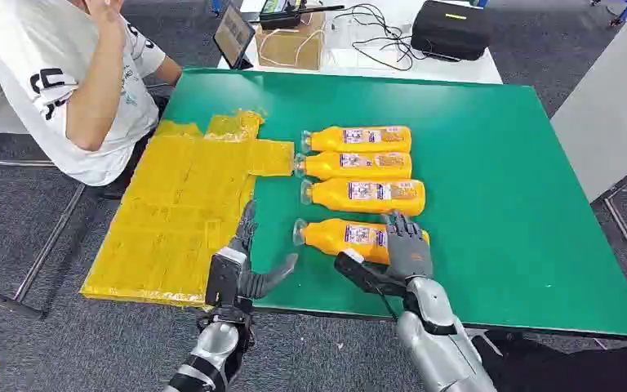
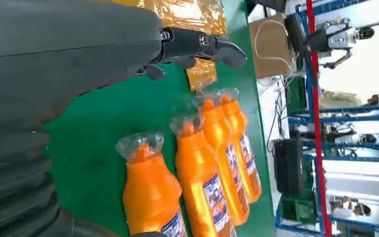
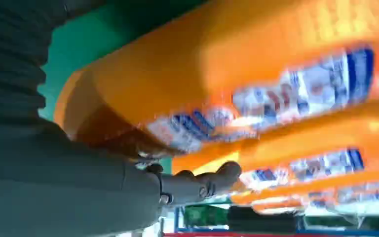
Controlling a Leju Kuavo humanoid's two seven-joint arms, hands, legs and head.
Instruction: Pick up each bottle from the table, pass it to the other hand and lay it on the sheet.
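Note:
The nearest orange bottle [image 1: 326, 236] has a small-print panel [image 1: 365, 235] on top, so the robot should expect the bottle's bottom side to hide a round logo and a red band.
Four orange bottles lie side by side on the green table [image 1: 498, 163], caps towards the yellow sheet [image 1: 180, 212]. My right hand [image 1: 404, 245] lies over the base end of the nearest bottle [image 1: 335, 234], fingers draped across its top and thumb spread out on the near side. That bottle rests on the table and shows large and blurred in the right wrist view [image 3: 227, 74], with the hand [image 3: 103, 187] beside it. My left hand [image 1: 245, 269] hovers open at the sheet's near corner, holding nothing. In the left wrist view its fingers [image 2: 197, 44] spread above the table, with the bottle caps [image 2: 140, 145] beyond.
A person in a white shirt [image 1: 73, 82] sits at the table's far left corner beside the sheet. Behind the table stand a tablet [image 1: 233, 34], a cardboard box [image 1: 290, 41] and a black case [image 1: 449, 28]. The table's right half is bare green.

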